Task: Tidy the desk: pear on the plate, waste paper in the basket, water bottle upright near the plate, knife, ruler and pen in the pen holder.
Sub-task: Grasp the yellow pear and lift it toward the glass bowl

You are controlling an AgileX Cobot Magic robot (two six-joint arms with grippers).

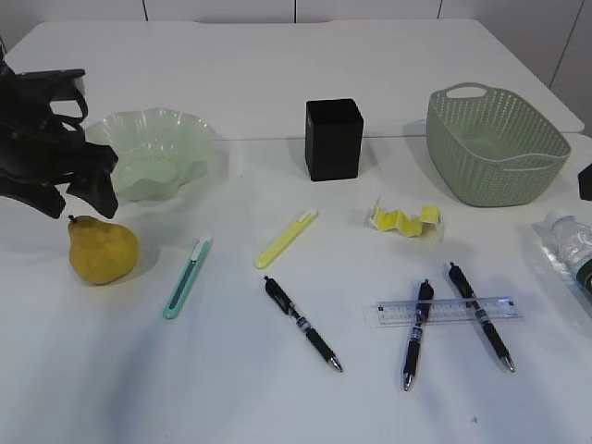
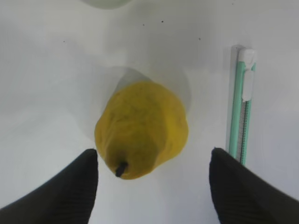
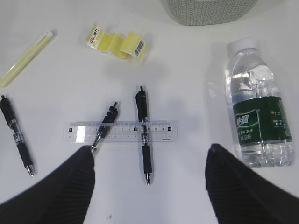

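Observation:
I should keep lowering my left gripper until its open fingers are on both sides of the yellow pear's body (image 1: pixel 104 252), then close them, as the pear fits between them and the teal knife (image 2: pixel 242 105) lies clear.
The yellow pear (image 1: pixel 102 250) (image 2: pixel 140 130) lies on the desk (image 1: pixel 277 398) just in front of the pale green plate (image 1: pixel 153 153). My left gripper (image 1: pixel 79 190) (image 2: pixel 153 154) hangs open above it, a finger on either side of the stem end, apart from it. My right gripper (image 3: pixel 149 156) is open over the clear ruler (image 3: pixel 121 131) (image 1: pixel 444 312), which lies across two pens (image 1: pixel 418 333) (image 1: pixel 481 317). The water bottle (image 3: pixel 257 116) (image 1: pixel 573 245) lies on its side at the right. Waste paper (image 1: pixel 405 220) sits before the basket (image 1: pixel 495 143). A third pen (image 1: pixel 302 324) lies mid-desk.
The black pen holder (image 1: pixel 333 139) stands at the middle back. A teal knife (image 1: pixel 188 276) (image 2: pixel 243 107) lies just right of the pear, and a yellow knife (image 1: pixel 287 238) lies further right.

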